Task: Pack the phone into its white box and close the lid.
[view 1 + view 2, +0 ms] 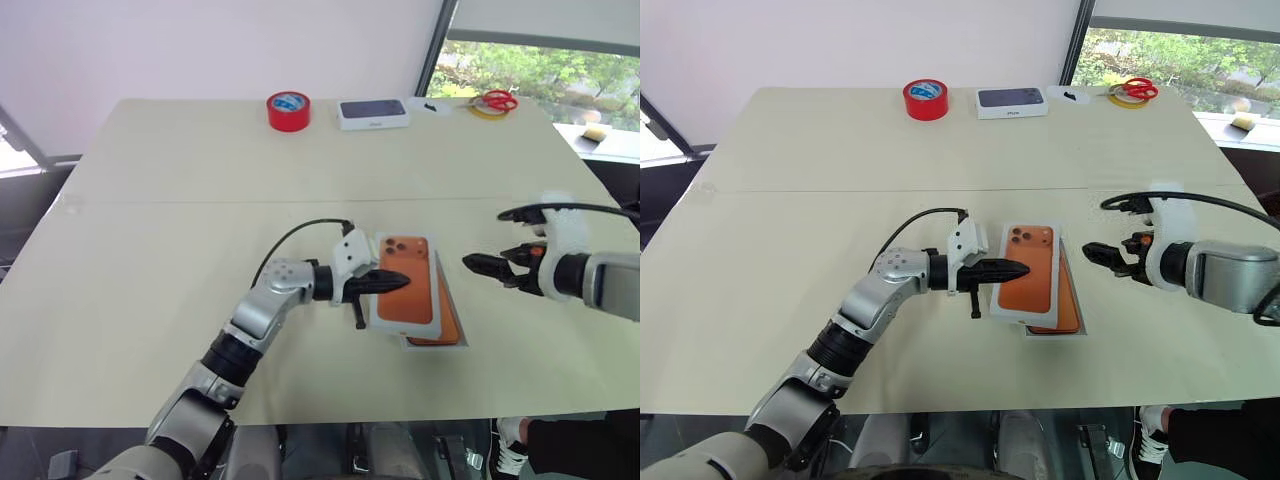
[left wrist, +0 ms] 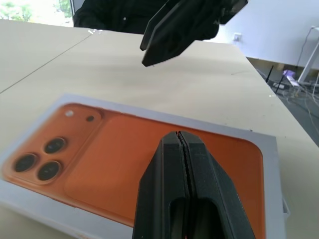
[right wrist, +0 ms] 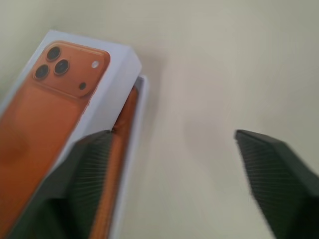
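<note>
The lid is crooked on the white box (image 1: pixel 448 316), so the robot's left gripper should move away from its top and push the lid's long side (image 1: pixel 374 309) toward the right gripper.
The lid (image 1: pixel 408 280), white with an orange phone picture, lies askew on top of the white box (image 1: pixel 462 342) near the table's front edge. Under it an orange strip of the phone (image 1: pixel 450 325) shows along the right side, inside the box. My left gripper (image 1: pixel 400 283) is shut, with its tips over the lid's left part; whether they press on it I cannot tell. My right gripper (image 1: pixel 478 268) hangs open a short way to the right of the box, holding nothing. In the right wrist view the lid (image 3: pixel 55 99) overhangs the box rim (image 3: pixel 133 144).
At the table's far edge stand a red tape roll (image 1: pixel 288 110), a closed white box with a dark phone picture (image 1: pixel 373 113), red scissors (image 1: pixel 497 100) and a yellow ring (image 1: pixel 487 112). A person's shoe (image 1: pixel 510 455) shows below the front right corner.
</note>
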`<state>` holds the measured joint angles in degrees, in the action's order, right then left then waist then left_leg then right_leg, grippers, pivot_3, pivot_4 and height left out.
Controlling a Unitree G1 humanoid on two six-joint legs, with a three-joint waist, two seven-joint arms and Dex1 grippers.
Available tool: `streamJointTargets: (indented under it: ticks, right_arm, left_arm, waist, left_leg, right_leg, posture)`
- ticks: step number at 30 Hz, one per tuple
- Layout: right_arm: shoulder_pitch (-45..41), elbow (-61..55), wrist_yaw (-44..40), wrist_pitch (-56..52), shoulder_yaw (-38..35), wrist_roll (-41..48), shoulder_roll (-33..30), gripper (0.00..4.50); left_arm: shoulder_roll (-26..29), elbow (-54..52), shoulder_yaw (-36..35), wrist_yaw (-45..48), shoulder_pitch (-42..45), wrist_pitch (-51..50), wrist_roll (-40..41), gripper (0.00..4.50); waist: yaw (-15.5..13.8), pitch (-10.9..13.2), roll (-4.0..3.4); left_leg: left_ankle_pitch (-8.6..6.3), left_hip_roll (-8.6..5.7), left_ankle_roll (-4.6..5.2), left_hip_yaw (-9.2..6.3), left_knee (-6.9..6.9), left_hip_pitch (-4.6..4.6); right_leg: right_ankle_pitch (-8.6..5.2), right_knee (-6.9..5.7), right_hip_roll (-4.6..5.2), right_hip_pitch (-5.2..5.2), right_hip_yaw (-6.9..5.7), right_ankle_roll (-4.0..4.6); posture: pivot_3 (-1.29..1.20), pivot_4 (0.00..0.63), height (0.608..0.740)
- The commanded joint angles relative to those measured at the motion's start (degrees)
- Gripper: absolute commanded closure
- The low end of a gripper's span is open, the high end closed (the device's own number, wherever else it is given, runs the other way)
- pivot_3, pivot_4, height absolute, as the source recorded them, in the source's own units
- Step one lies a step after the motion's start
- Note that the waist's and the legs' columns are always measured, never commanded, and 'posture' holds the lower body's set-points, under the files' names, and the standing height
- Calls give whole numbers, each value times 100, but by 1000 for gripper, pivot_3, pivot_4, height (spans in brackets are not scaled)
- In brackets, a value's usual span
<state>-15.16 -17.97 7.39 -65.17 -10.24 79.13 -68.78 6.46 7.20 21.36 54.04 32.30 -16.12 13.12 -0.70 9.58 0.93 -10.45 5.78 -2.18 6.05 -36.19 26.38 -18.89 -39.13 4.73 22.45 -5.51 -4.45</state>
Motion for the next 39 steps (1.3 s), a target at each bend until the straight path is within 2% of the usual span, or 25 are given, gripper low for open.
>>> streamJointTargets:
  ticks: [1,5,11,16,24,30,39]
  right_arm:
    - [-50,-408,-350,314,176,-939,175,2347]
    - [-65,-682,-746,523,666,-2103,212,4436]
    - [-85,-894,-1172,534,1056,-3073,517,4436]
    - [-223,-1140,-1421,372,1316,-3557,875,4436]
    - [-332,-1374,-1734,117,1371,-4104,1218,4436]
    - [-87,-1560,-2059,-10,1179,-4371,1115,4436]
    - [254,-1731,-2484,-85,960,-4787,1026,4436]
  left_arm:
    - [-17,-139,-247,-91,125,-175,158,4500]
    - [200,-97,-468,-427,259,-711,20,4500]
    - [545,-76,-611,-866,388,-1264,-158,4500]
    - [694,-124,-258,-771,354,-1373,-362,4500]
    - [394,60,238,-591,373,-1040,-583,4500]
    - [56,10,206,-393,477,-1009,-376,4500]
    - [-93,8,375,-150,460,-919,-457,4500]
  waist:
    - [-3,0,0]
    - [-2,1,1]
    - [-2,1,2]
    - [-8,1,2]
    - [-6,1,2]
    - [-12,1,2]
    - [-8,1,2]
  left_leg:
    - [0,0,0,0,0,1]
    - [0,-1,0,-1,0,1]
    - [0,-1,0,-2,0,0]
    - [0,-2,0,0,0,1]
    - [0,-2,-1,0,-1,1]
    - [0,-2,-1,0,-1,1]
    - [0,-3,0,0,-2,0]
  right_leg:
    - [0,0,1,0,0,0]
    - [0,0,1,1,0,0]
    - [0,1,1,-1,0,0]
    - [0,1,2,0,0,0]
    - [0,1,2,-1,0,0]
    - [0,1,2,0,0,0]
    - [0,0,3,-2,0,0]
  posture:
    - [0,150,730]
    - [0,150,730]
    - [0,150,730]
    - [0,150,730]
    - [0,150,730]
    - [0,150,730]
    - [0,150,730]
